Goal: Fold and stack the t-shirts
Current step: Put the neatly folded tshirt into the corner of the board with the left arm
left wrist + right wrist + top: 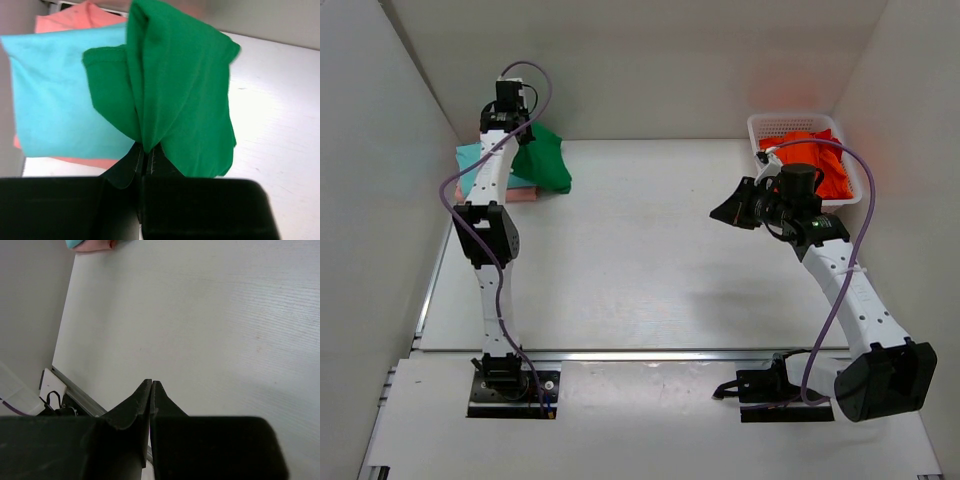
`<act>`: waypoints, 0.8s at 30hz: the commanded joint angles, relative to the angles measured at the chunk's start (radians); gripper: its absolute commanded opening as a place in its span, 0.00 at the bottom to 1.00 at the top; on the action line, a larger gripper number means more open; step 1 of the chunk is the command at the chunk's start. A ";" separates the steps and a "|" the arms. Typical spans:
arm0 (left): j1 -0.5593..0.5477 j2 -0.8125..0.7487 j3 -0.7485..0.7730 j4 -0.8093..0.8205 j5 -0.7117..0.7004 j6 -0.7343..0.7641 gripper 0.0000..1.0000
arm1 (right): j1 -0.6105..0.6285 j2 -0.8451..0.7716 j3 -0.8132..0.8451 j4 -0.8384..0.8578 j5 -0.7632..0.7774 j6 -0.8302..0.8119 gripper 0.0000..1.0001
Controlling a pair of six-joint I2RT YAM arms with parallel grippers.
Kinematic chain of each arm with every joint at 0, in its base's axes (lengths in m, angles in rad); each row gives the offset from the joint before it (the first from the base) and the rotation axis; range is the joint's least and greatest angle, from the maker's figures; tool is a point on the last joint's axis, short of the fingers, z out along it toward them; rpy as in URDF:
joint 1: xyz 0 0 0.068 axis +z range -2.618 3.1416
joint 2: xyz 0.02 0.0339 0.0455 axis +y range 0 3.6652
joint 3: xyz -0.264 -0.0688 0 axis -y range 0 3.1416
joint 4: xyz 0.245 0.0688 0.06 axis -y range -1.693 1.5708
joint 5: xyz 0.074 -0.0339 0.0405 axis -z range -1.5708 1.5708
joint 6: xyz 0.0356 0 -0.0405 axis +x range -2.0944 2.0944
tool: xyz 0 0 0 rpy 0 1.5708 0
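The dark green t-shirt [552,165] trails next to the teal t-shirt [468,158], so the robot's left gripper should go on pulling the dark green t-shirt toward the side until it covers the stack, and then let go.
A dark green t-shirt [546,160] [175,95] hangs bunched from my left gripper [147,150], which is shut on its cloth at the far left of the table. Below it a folded teal t-shirt [55,95] [470,154] lies on a folded pale pink t-shirt [75,20] [522,195]. An orange-red t-shirt [817,160] fills the white lattice basket [764,127] at the far right. My right gripper [151,384] [728,212] hovers over bare table in front of the basket, shut with nothing in it.
White walls close in the table on the left, back and right. A metal rail [640,355] runs along the near edge in front of the arm bases. The left arm [488,240] reaches up the left side.
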State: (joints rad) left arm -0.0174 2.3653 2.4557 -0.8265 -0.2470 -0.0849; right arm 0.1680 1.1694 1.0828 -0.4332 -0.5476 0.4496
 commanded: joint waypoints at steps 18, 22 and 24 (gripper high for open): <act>0.189 -0.069 -0.032 0.198 0.006 -0.029 0.00 | -0.039 0.098 0.108 -0.081 -0.110 -0.051 0.00; 0.217 -0.051 -0.029 0.211 -0.093 -0.049 0.00 | -0.044 0.113 0.120 -0.107 -0.121 -0.083 0.00; 0.232 -0.043 -0.038 0.230 -0.113 -0.084 0.00 | -0.042 0.119 0.120 -0.117 -0.129 -0.086 0.01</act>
State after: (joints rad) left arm 0.1707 2.3589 2.4111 -0.6758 -0.2745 -0.1249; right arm 0.1349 1.2854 1.1637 -0.5320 -0.6453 0.3943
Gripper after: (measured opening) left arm 0.069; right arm 0.005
